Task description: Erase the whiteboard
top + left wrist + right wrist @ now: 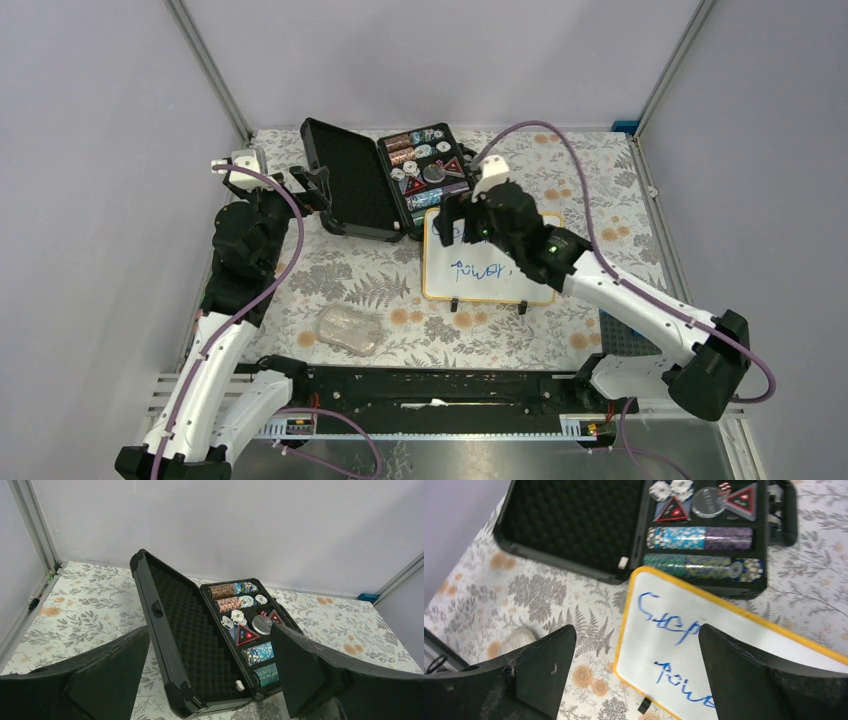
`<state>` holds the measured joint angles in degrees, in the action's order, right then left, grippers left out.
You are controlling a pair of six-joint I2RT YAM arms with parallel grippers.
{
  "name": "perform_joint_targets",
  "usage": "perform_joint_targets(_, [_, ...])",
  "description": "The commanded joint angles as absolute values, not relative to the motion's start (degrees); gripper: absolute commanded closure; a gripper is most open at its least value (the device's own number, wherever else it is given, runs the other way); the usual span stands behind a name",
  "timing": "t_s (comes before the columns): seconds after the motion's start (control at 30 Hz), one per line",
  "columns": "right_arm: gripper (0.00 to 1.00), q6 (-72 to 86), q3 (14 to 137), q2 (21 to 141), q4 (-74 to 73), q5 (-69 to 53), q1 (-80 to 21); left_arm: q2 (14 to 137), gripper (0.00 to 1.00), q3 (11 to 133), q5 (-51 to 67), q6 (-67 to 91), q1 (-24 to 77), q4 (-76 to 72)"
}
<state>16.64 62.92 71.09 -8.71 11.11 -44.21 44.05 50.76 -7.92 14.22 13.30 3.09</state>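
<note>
The pale cleaning pad (348, 329) is clear of the whiteboard. My open right gripper keeps going toward the pad until the fingers close on its edge (376, 325).
The whiteboard (478, 287) stands on the floral table, right of centre. It has a thin yellowish frame, small black feet and blue scribbles. In the right wrist view (674, 650) its near-left corner and the blue writing show between my fingers. My right gripper (450, 226) hovers over the board's far left corner, open and empty (636, 632). My left gripper (314, 189) is open and empty (210, 630), held above the table by the lid of the open black case (350, 180).
The open case (190, 645) holds poker chips and touches the whiteboard's far edge (704, 560). A flat, pale scrubbing pad (350, 330) lies near the table's front and shows in the right wrist view (518, 639). Grey walls and metal posts enclose the table.
</note>
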Motion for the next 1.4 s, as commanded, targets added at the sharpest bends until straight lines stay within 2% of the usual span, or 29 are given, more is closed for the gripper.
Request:
perform_joint_targets(0.0, [0.01,12.6,68.1,74.0,-5.5,17.2,-51.2,44.0,0.01,52.6,-7.6,14.5,13.3,0.8])
perform_joint_targets(0.3, [0.01,2.6,76.3,90.1,-5.1,19.7,-65.3,43.6,0.01,52.4,-10.7,14.4,13.3,1.2])
perform_joint_targets(0.47, [0.01,2.6,80.4,100.3,-6.8,20.6,-69.2,42.1,0.01,52.2,-18.8,14.9,13.3,2.4])
perform_joint_targets(0.67, [0.03,2.7,87.3,112.1,-12.3,15.5,-71.1,40.1,0.01,51.4,-26.0,15.8,13.3,2.8])
perform_joint_targets(0.73, [0.08,4.2,88.1,113.9,-12.3,12.7,-71.2,40.0,0.01,51.3,-26.0,15.9,13.3,2.7])
perform_joint_targets(1.0, [0.12,9.9,84.8,118.0,-7.7,2.4,-71.3,40.9,0.01,51.7,-24.6,15.9,13.3,3.0])
perform_joint_targets(1.23, [0.12,12.4,83.0,121.2,-5.4,0.2,-71.3,41.7,0.01,51.7,-23.8,16.3,13.3,3.0])
perform_joint_targets(1.37, [0.13,12.0,83.1,123.7,-6.5,3.6,-72.2,42.2,0.01,51.7,-23.5,16.3,13.3,3.1])
